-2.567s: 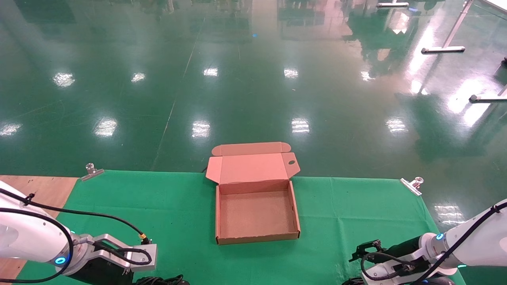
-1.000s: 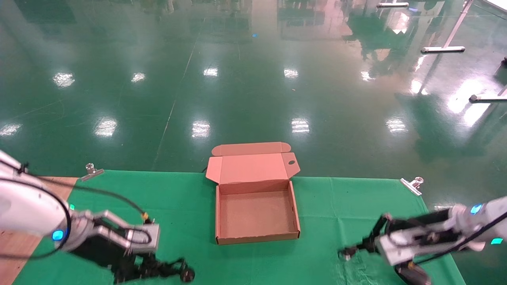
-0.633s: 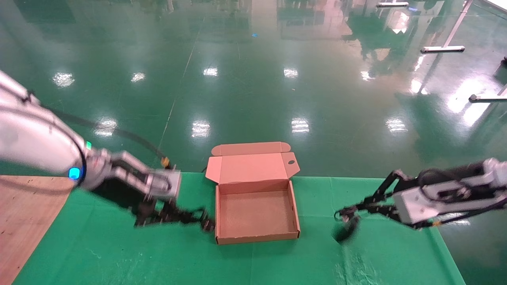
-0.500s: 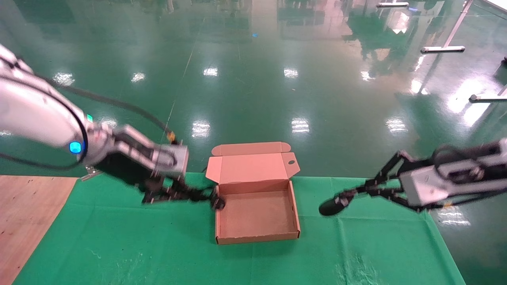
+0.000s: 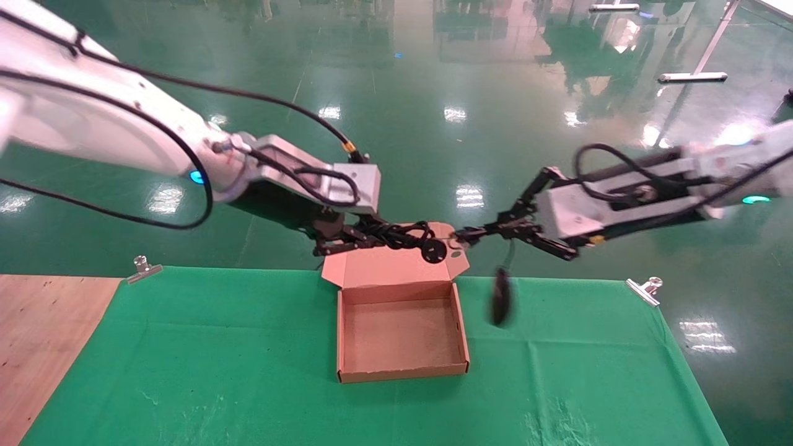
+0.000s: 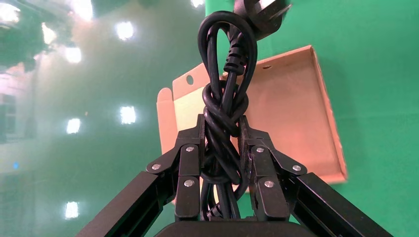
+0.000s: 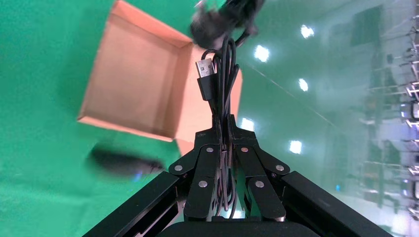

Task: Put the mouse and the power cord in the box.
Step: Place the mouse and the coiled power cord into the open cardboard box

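Next, my right gripper moves back while my left gripper first lowers the power cord into the box, because the power cord's plug is crowding the mouse's cable.
The brown box lies open in the middle of the green cloth, nothing inside, its lid folded back. My left gripper hangs above the lid, shut on the coiled black power cord, whose round plug juts right. In the left wrist view the left gripper pinches the cord over the box. My right gripper faces it from the right, shut on the mouse's thin cable. The black mouse dangles below, right of the box, blurred in the right wrist view, beside the right gripper.
The green cloth covers the table, held by metal clips at far left and far right. Bare wood shows at the left. Past the table's far edge is glossy green floor with table legs far right.
Both arms rose from the table's near corners and swung inward. The left carried the power cord over the box lid; the right lifted the mouse, which now swings by its cable.
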